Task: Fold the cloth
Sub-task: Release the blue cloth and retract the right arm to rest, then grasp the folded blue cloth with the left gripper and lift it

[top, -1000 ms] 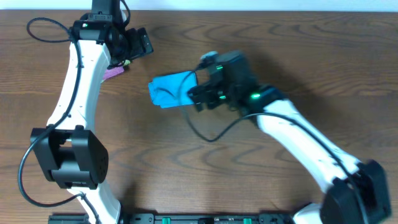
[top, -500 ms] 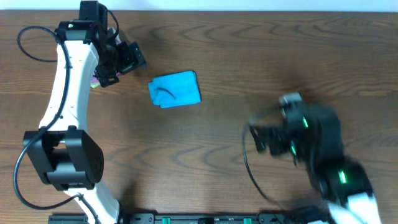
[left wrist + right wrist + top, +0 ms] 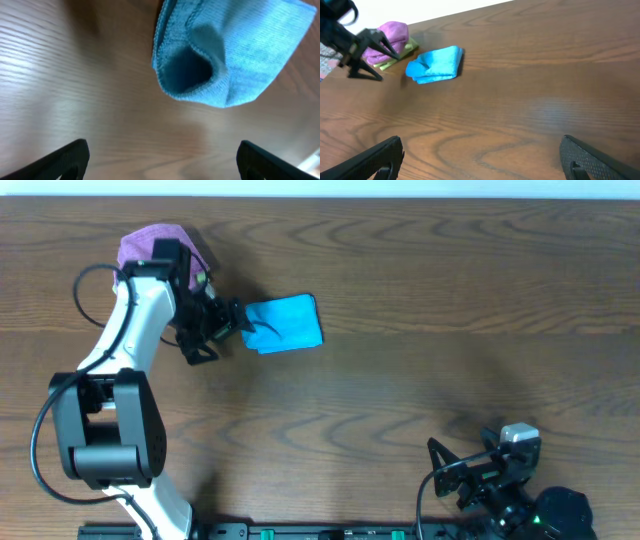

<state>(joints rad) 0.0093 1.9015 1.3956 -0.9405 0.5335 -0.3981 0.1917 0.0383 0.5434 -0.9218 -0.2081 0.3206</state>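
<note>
My gripper is about to lift and carry the sky-blue cloth [image 3: 262,47], which will stay folded as a bundle because the thick layers curl together at its raised fold [image 3: 192,67].
The sky-blue cloth [image 3: 283,323] lies folded into a small thick rectangle on the wooden table, with one raised fold on its left side. My left gripper [image 3: 226,328] is open and empty, low over the table just left of the cloth. In the left wrist view the cloth [image 3: 235,50] lies ahead of the spread fingers [image 3: 65,159], not between them. My right gripper [image 3: 455,475] is open and empty at the front right, far from the cloth. The right wrist view shows the cloth [image 3: 436,64] far off at upper left.
A purple folded cloth [image 3: 150,246] lies at the back left behind my left arm. In the right wrist view it [image 3: 392,34] sits on a light-green cloth [image 3: 409,49]. The table's back edge [image 3: 400,197] runs along the top.
My right arm has let go of the cloth and pulled back to the front right. My left arm has swung from the purple cloth to the blue cloth's left edge. The cloth has not moved.
</note>
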